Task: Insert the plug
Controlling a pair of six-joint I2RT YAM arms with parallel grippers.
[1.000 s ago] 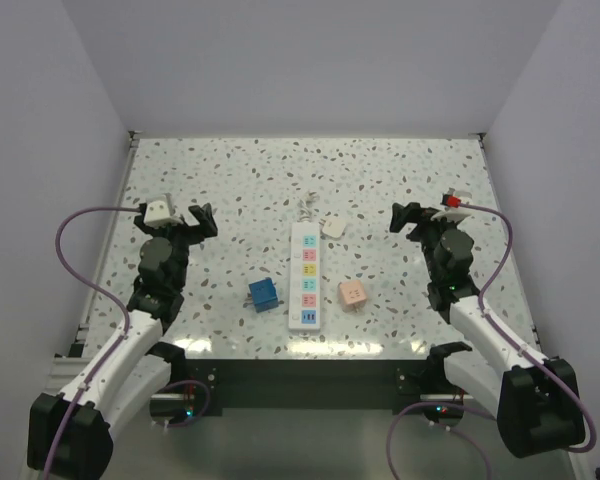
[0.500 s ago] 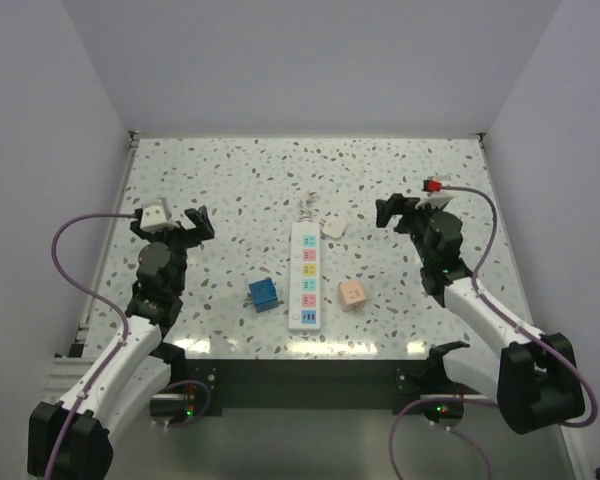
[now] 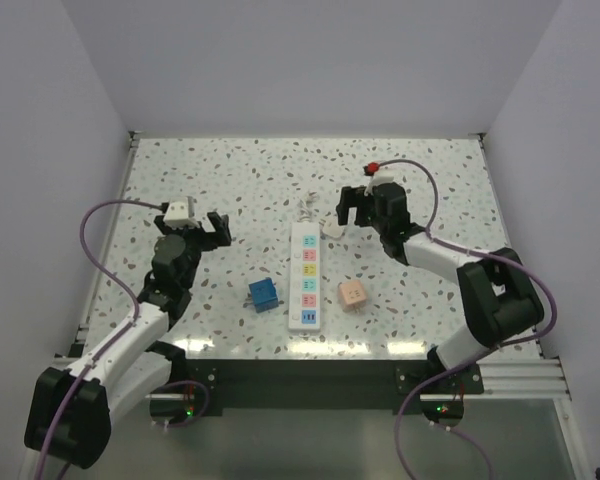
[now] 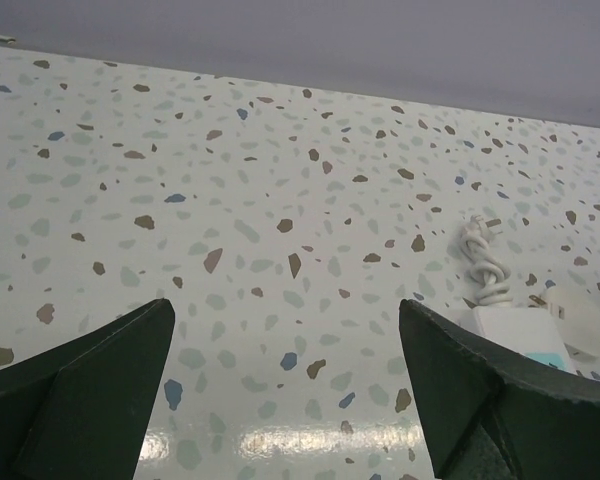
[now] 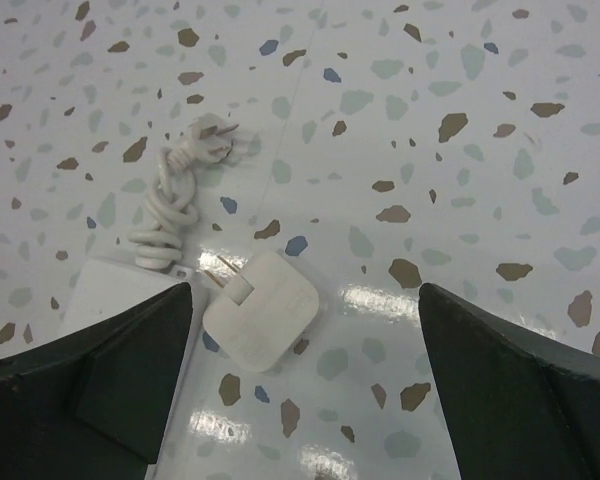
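My right gripper keeps going down until its fingers are on both sides of the plug's body (image 3: pixel 333 230) and then close, because the white plug's pins (image 5: pixel 222 268) point clear of both open fingers.
A white power strip (image 3: pixel 305 276) with coloured sockets lies in the middle of the table, its coiled cord (image 5: pixel 175 195) at the far end. A white square plug (image 3: pixel 334 228) lies flat beside the strip's far end; in the right wrist view the white plug (image 5: pixel 259 309) shows two prongs pointing at the strip (image 5: pixel 115 300). My right gripper (image 3: pixel 350 209) is open well above the plug and a little to the right of it, jaws wide. My left gripper (image 3: pixel 211 228) is open and empty over bare table, left of the strip (image 4: pixel 525 335).
A blue cube plug (image 3: pixel 263 294) lies left of the strip's near half. A pink cube plug (image 3: pixel 352 293) lies right of it. White walls close the table (image 3: pixel 230 180) on three sides.
My right gripper has swung left and forward from the right side until it is over the white plug. My left gripper has shifted a little right and forward. Both stay open.
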